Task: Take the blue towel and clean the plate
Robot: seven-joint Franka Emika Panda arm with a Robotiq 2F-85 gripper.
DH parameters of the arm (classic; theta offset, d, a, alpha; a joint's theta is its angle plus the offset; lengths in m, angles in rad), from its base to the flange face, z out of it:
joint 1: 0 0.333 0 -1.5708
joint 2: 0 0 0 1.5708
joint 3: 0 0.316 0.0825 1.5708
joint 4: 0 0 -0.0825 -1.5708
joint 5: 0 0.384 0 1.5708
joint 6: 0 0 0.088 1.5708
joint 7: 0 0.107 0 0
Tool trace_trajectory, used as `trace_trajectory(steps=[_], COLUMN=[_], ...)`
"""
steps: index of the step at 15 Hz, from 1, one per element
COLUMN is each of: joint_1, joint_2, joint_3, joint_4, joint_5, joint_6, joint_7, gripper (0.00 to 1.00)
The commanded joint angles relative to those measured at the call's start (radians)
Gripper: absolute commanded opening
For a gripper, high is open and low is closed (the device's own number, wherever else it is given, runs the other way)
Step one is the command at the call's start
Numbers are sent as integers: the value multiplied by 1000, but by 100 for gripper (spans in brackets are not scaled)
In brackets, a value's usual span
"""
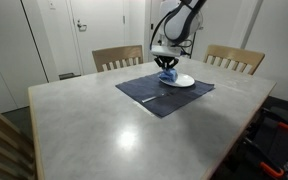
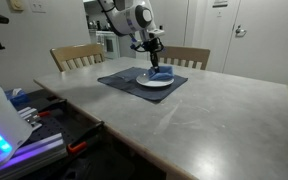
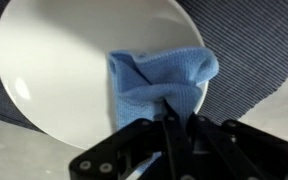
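Observation:
The blue towel already goes past the plate's rim. Next, my gripper turns and wipes back across the plate's middle (image 3: 96, 52) while it keeps the towel pressed down.
The blue towel (image 3: 154, 80) lies bunched on the white plate (image 3: 64, 60) in the wrist view, covering its right part. My gripper (image 3: 172, 108) is shut on the towel, its fingers pinching a fold and pressing it onto the plate. In both exterior views the gripper (image 1: 167, 64) (image 2: 154, 62) points straight down over the plate (image 1: 182, 81) (image 2: 154, 84), with the towel (image 1: 168, 76) (image 2: 161, 73) under it. The plate rests on a dark blue placemat (image 1: 154, 95) (image 2: 124, 80).
The placemat lies at the far side of a large grey table (image 1: 114, 125) (image 2: 204, 110). Wooden chairs (image 1: 117, 57) (image 1: 234, 58) stand behind the table. A fork or small utensil (image 1: 151, 97) lies on the placemat beside the plate.

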Motion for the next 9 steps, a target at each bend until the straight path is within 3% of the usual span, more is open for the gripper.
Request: trace_trajectory(steps=[1, 5, 7, 9], joint_1=[41, 90, 85, 37], joint_2=[-9, -8, -7, -16], joint_3=[-65, -148, -144, -90], joint_4=[-58, -70, -63, -62], joint_5=[-14, -74, -90, -68], joint_6=[-14, -74, -113, -121], joint_7=[94, 246, 280, 246], gripper=[2, 2, 2, 2])
